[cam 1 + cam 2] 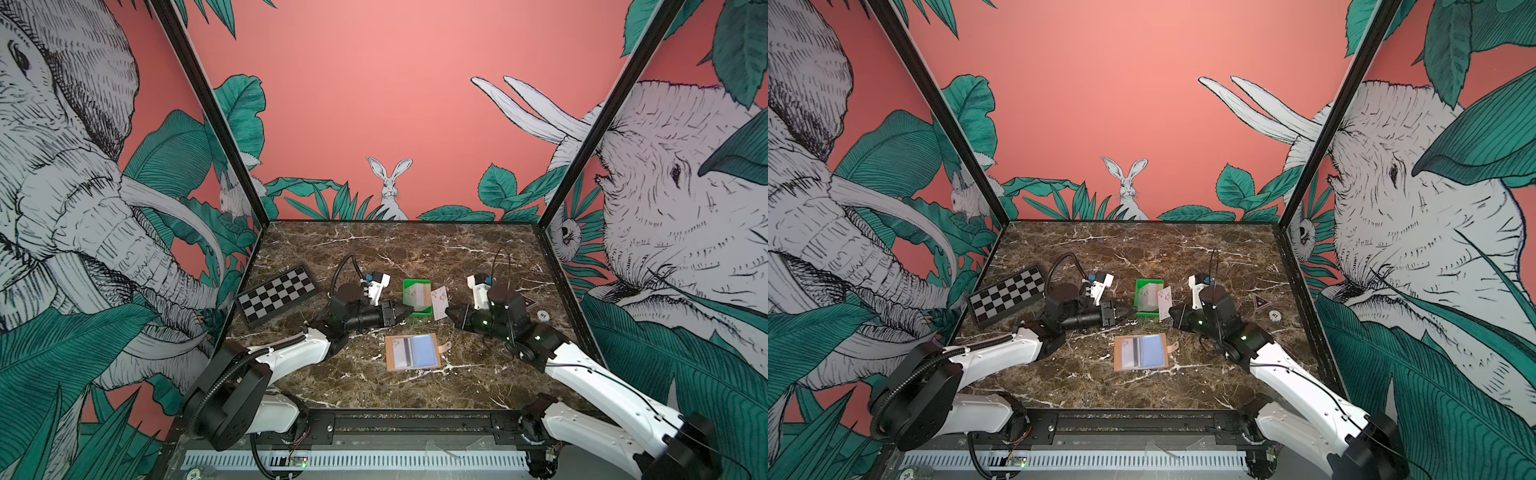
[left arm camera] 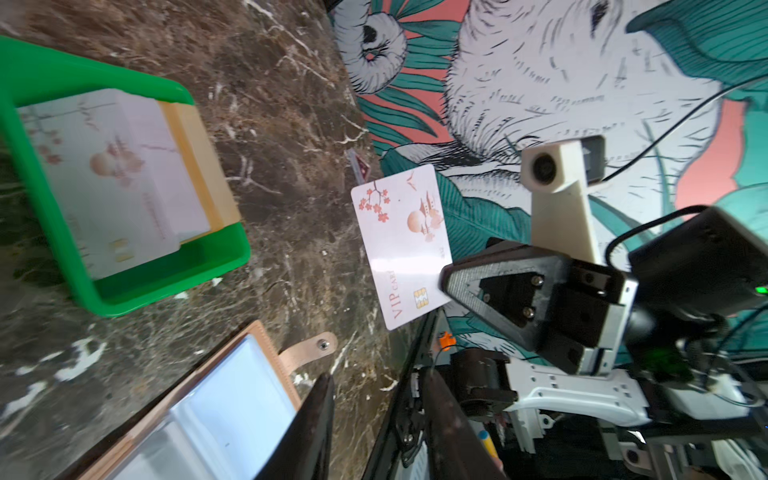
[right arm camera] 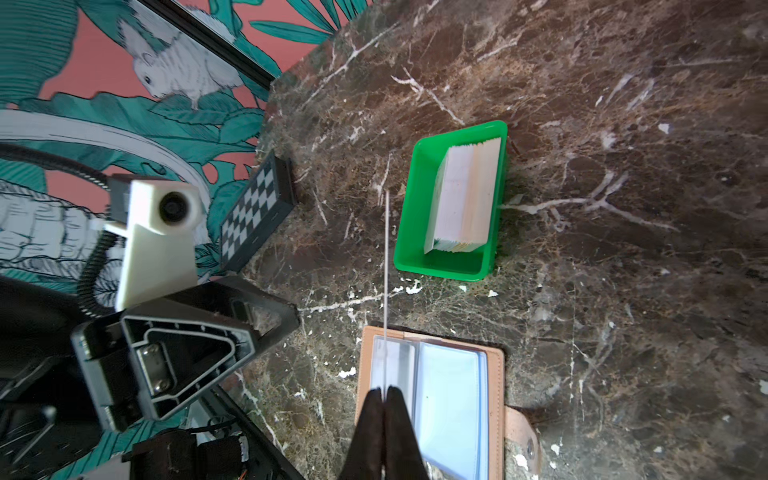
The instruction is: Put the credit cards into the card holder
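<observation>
The credit card's edge (image 1: 433,300) opposite my right gripper stands free, so my left gripper keeps moving toward that edge (image 1: 434,311) until its open fingers close on it.
My right gripper (image 3: 384,390) is shut on the lower edge of one credit card (image 2: 401,245), a whitish card with pink blossoms held upright above the table, just right of the green tray. The tan card holder (image 1: 412,351) (image 1: 1140,351) lies open and flat at mid-table, and a card with a dark stripe shows in its left sleeve. More credit cards (image 1: 419,299) (image 3: 465,195) stand stacked in the tray. My left gripper (image 2: 378,382) (image 1: 405,311) is open and empty, hovering by the tray's left front corner, facing the held card.
The green tray (image 1: 409,282) (image 3: 415,208) sits just behind the card holder. A folded chessboard (image 1: 276,299) lies at the left, by the wall. A round poker chip (image 1: 542,316) and a small triangular sticker (image 1: 1260,302) lie at the right, behind my right arm.
</observation>
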